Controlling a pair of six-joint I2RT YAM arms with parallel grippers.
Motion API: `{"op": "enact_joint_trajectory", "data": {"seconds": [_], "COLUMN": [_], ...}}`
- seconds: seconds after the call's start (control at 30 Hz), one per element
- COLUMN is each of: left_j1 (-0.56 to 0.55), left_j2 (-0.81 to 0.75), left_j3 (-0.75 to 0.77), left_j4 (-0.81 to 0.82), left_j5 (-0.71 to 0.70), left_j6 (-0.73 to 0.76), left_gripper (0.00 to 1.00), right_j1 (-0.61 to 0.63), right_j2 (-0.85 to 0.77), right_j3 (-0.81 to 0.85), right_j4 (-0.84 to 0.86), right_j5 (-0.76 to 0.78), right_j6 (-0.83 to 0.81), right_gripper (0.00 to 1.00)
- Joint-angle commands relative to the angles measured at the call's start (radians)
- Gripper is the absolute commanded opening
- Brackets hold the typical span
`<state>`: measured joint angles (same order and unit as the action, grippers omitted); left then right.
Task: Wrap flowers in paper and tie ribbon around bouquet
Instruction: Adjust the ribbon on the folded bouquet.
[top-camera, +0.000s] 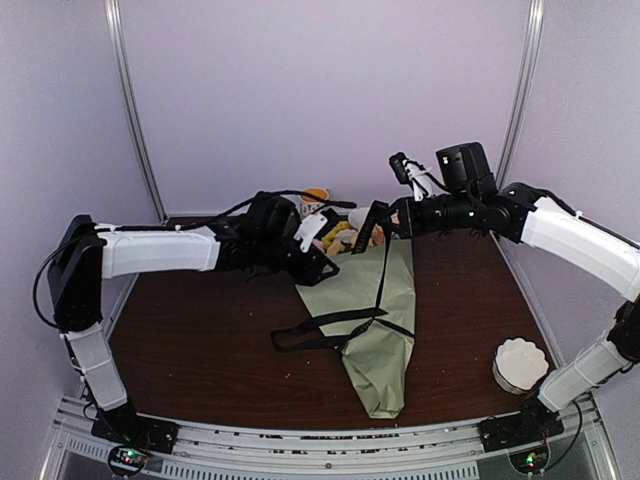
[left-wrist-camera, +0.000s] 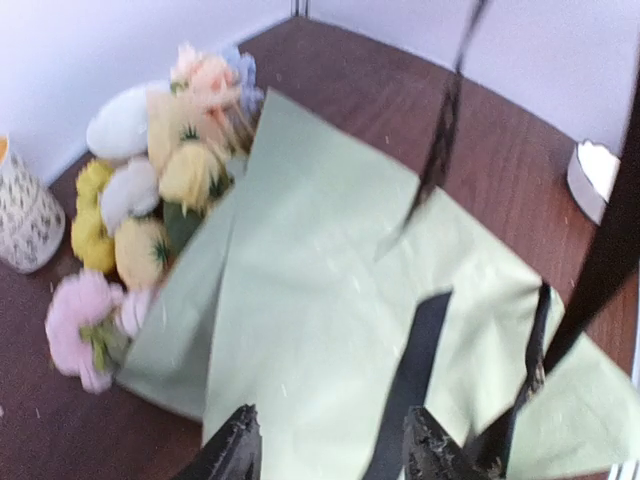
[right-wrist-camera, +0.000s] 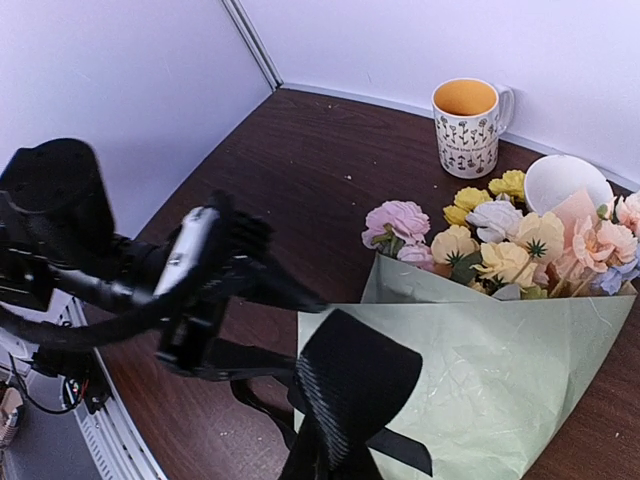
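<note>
My right gripper should stay closed on the black ribbon because the ribbon's other end is loose on the paper, and keep doing so until my left gripper takes that end for tightening.
The flowers lie at the back of the table, wrapped in the sage-green paper, which forms a cone pointing toward the near edge. The black ribbon crosses the cone, and one strand rises to my right gripper, shut on it above the blooms. In the right wrist view the ribbon bulges in a loop that hides the fingers. My left gripper hovers open just over the paper. A ribbon strand lies by its right finger, ungripped. The flowers sit to its upper left.
A flower-patterned mug stands against the back wall behind the blooms. A white scalloped stack sits near the right arm's base. The enclosure walls close in at the back and on both sides.
</note>
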<state>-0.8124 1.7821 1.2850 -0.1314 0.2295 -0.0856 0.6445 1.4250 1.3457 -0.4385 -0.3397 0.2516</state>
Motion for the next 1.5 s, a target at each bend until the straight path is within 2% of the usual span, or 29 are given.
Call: {"op": "enact_joint_trajectory", "data": {"seconds": [0.0,0.23,0.47,0.7,0.87,1.0,1.2,1.3,1.47], "left_j1": [0.006,0.054,0.056,0.072,0.084,0.084,0.084,0.082,0.054], "left_j2": [0.226,0.385,0.407,0.425,0.391,0.286,0.195,0.128,0.163], "left_j3": [0.161,0.218,0.194,0.168,0.147,0.16,0.269,0.222,0.18], "left_j4": [-0.088,-0.091,-0.092,-0.096,-0.068,-0.064,-0.217,-0.272,-0.383], "left_j5": [0.024,-0.001,-0.043,-0.06,-0.022,0.04,0.136,0.249,0.213], "left_j6": [0.057,0.031,0.039,0.039,0.031,0.032,0.135,0.243,0.297], "left_gripper": [0.51,0.49,0.48,0.48,0.48,0.51,0.63,0.68,0.69], "right_j1": [0.012,0.045,0.044,0.037,-0.026,-0.071,-0.075,-0.081,-0.088], "right_j2": [0.011,-0.033,-0.096,-0.141,-0.165,-0.128,-0.069,-0.073,-0.079], "right_j3": [0.065,0.131,0.129,0.142,-0.039,-0.121,-0.157,-0.178,-0.178], "right_j4": [-0.037,-0.03,-0.016,-0.072,-0.024,-0.007,-0.022,-0.015,-0.006], "right_j5": [-0.048,-0.057,-0.118,-0.083,-0.031,-0.009,0.025,0.031,0.034], "right_j6": [0.022,0.059,0.133,0.134,0.167,0.157,0.122,0.121,0.121], "right_gripper": [0.0,0.0,0.0,0.0,0.0,0.0,0.0,0.0,0.0]}}
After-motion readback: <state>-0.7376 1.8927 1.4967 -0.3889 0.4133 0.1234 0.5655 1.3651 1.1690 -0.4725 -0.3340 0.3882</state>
